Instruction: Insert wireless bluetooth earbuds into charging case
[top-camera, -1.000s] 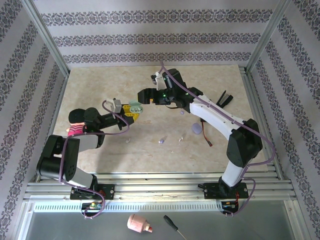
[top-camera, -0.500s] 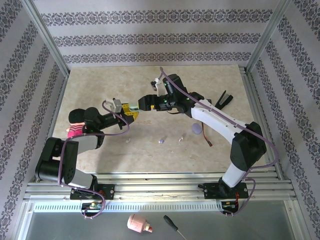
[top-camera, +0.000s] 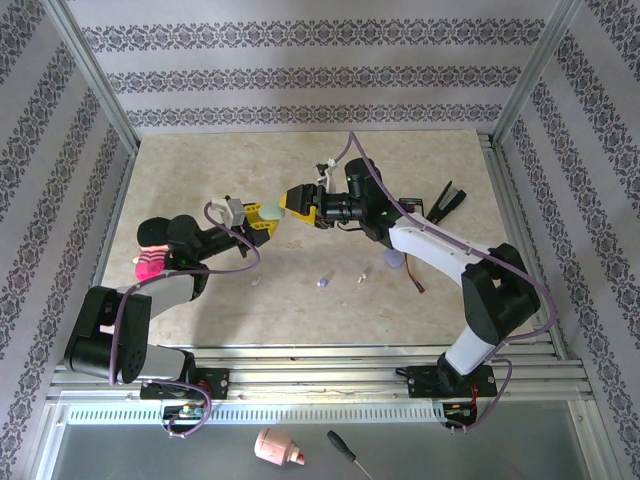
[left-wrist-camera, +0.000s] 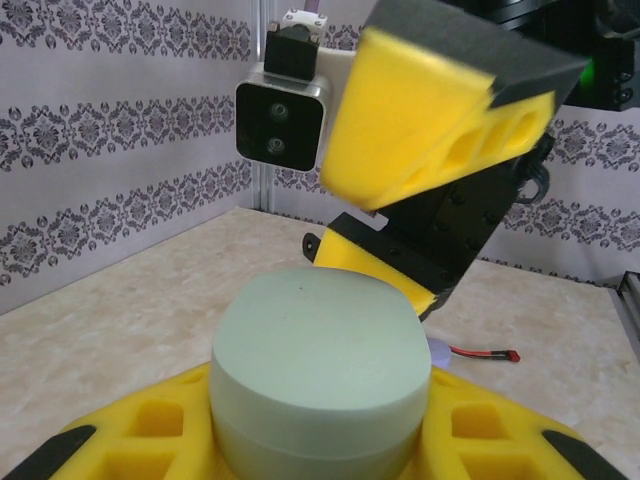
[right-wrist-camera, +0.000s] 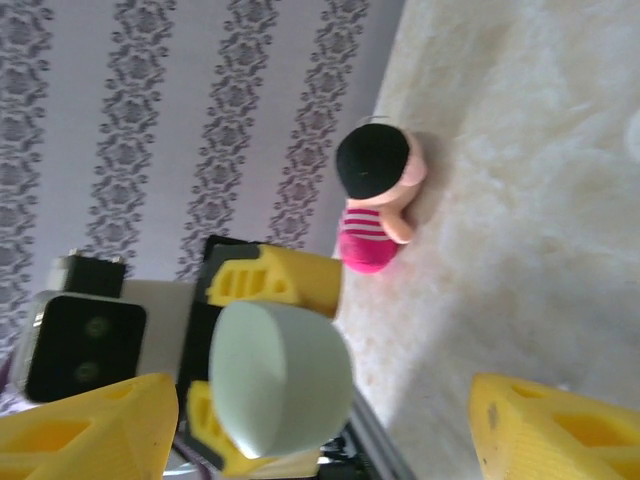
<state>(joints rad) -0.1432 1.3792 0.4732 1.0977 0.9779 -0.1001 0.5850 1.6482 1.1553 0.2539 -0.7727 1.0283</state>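
Observation:
My right gripper should take the closed pale green case (top-camera: 271, 211) and put it aside first, because it fills my left gripper. My left gripper will then take the white case.
My left gripper (top-camera: 262, 220) is shut on a pale green, pebble-shaped charging case (top-camera: 271, 212), held above the table. In the left wrist view the closed case (left-wrist-camera: 320, 365) sits between my yellow fingers (left-wrist-camera: 130, 450). My right gripper (top-camera: 296, 203) is open right in front of the case. In its own view the case (right-wrist-camera: 280, 378) lies close to one finger (right-wrist-camera: 95, 430) and far from the other (right-wrist-camera: 560, 430). A lilac earbud (top-camera: 322, 283) and a whitish earbud (top-camera: 360, 279) lie on the table in the top view.
A lilac case (top-camera: 394, 258) and a red-tipped cable (top-camera: 420, 284) lie under the right arm. A black clip-like tool (top-camera: 447, 197) is at the right. A small pink doll (top-camera: 150, 263) lies by the left arm. A screwdriver (top-camera: 345, 452) lies off the table.
My right gripper has moved a little on the level, turning to face the green case and closing in on it. The left gripper has kept hold of the case and barely moved.

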